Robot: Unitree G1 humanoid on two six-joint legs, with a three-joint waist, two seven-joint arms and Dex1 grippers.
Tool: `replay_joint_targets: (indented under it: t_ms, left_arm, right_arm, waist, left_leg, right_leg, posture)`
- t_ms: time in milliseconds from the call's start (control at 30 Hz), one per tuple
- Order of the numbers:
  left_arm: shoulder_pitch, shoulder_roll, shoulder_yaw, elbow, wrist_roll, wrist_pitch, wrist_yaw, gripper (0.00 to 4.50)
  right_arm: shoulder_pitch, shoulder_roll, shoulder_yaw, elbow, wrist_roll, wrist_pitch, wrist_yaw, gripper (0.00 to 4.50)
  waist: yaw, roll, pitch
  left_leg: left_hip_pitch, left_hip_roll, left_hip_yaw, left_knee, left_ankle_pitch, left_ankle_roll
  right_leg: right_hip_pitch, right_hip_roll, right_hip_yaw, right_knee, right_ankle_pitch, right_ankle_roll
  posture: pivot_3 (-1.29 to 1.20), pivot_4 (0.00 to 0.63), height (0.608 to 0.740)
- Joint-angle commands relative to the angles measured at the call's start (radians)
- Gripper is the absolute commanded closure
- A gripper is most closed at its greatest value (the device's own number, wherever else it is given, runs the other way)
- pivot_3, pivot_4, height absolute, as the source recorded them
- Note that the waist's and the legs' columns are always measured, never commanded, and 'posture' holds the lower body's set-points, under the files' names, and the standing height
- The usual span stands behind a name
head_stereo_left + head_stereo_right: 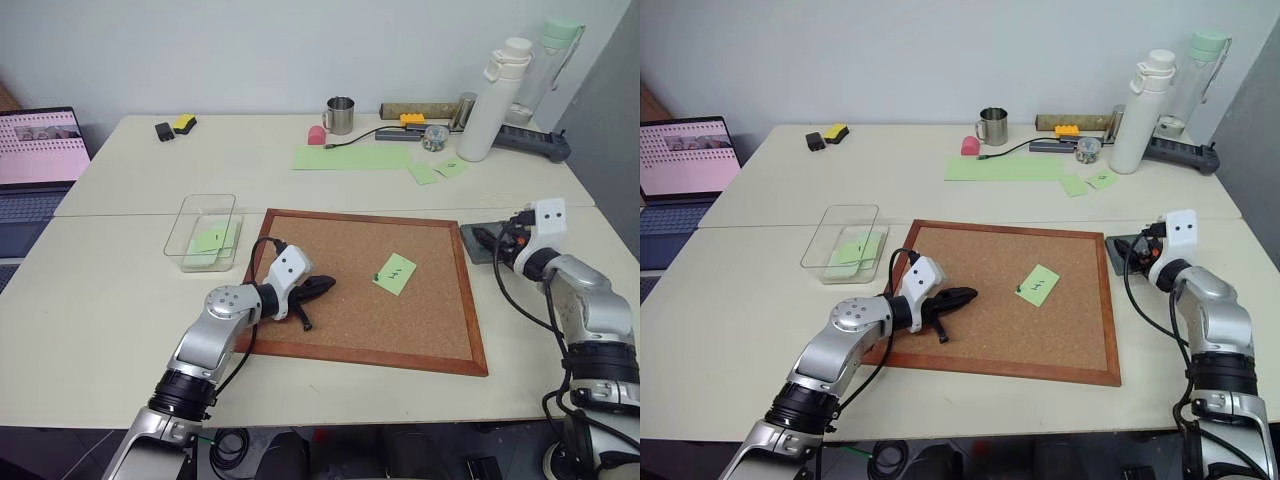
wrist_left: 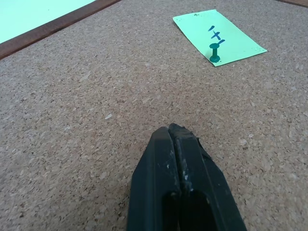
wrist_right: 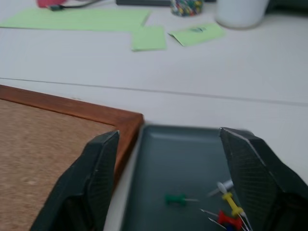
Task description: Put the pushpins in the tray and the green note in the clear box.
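I expect the green note [image 1: 397,274] to come off the corkboard when I pull out the pushpin, because only a lone green pushpin [image 1: 377,277] shows at the note's corner.
The green note [image 1: 395,273] with a dark handwritten mark lies on the corkboard [image 1: 330,340], right of its middle. A green pushpin [image 2: 214,53] stands at the note's [image 2: 219,36] near corner. My left gripper [image 1: 322,287] rests shut on the cork, left of the note and apart from it, with nothing in it. My right gripper [image 3: 169,134] hangs open over the dark grey tray [image 3: 163,163] by the board's right edge. In the tray lie a green pushpin [image 3: 174,198] and some yellow and red ones. The clear box [image 1: 190,215] stands left of the board with a green paper in it.
A laptop [image 1: 38,150] sits at the far left. At the back stand a metal mug [image 1: 340,115], a long green sheet [image 1: 350,157], green slips [image 1: 436,170], a white bottle [image 1: 492,100], a clear bottle [image 1: 548,60] and a power strip [image 1: 535,142].
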Motion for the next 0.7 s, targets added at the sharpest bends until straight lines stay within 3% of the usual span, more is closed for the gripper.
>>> replay_joint_targets:
  t_ms: [33,233,433,700]
  left_arm:
    - [0.044,0.023,-0.01,0.012,0.017,0.044,0.003,4.5]
    - [0.062,0.019,-0.022,-0.009,0.015,0.046,0.003,4.5]
    - [0.053,0.012,-0.022,-0.005,0.016,0.049,0.008,4.5]
    - [0.071,0.014,-0.016,-0.02,0.013,0.056,0.015,4.5]
  right_arm:
    - [0.089,0.033,0.096,-0.275,0.089,0.098,0.066,0.98]
    - [0.155,0.108,0.239,-0.431,0.058,0.112,0.034,0.98]
    - [0.157,0.194,0.335,-0.403,0.014,0.113,-0.013,0.98]
    - [0.137,0.208,0.385,-0.33,-0.046,0.101,-0.017,0.98]
  waist:
    - [0.0,0.0,0.0]
    - [0.0,0.0,0.0]
    - [0.001,0.0,0.0]
    - [0.002,0.0,0.0]
  left_leg:
    - [0.0,0.0,-0.001,0.0,0.0,0.0]
    - [0.0,0.0,0.0,0.0,0.0,0.0]
    - [0.0,0.0,-0.001,0.0,0.0,0.0]
    - [0.0,0.0,-0.001,0.0,0.0,0.0]
  right_leg:
    - [0.0,0.0,-0.001,0.0,0.0,0.0]
    - [0.0,0.0,0.0,-0.001,0.0,0.0]
    - [0.0,0.0,-0.001,-0.001,0.0,0.0]
    - [0.0,0.0,-0.001,-0.001,0.0,0.0]
  posture:
    - [0.0,0.15,0.74]
    - [0.0,0.15,0.74]
    - [0.0,0.15,0.74]
    - [0.0,0.15,0.74]
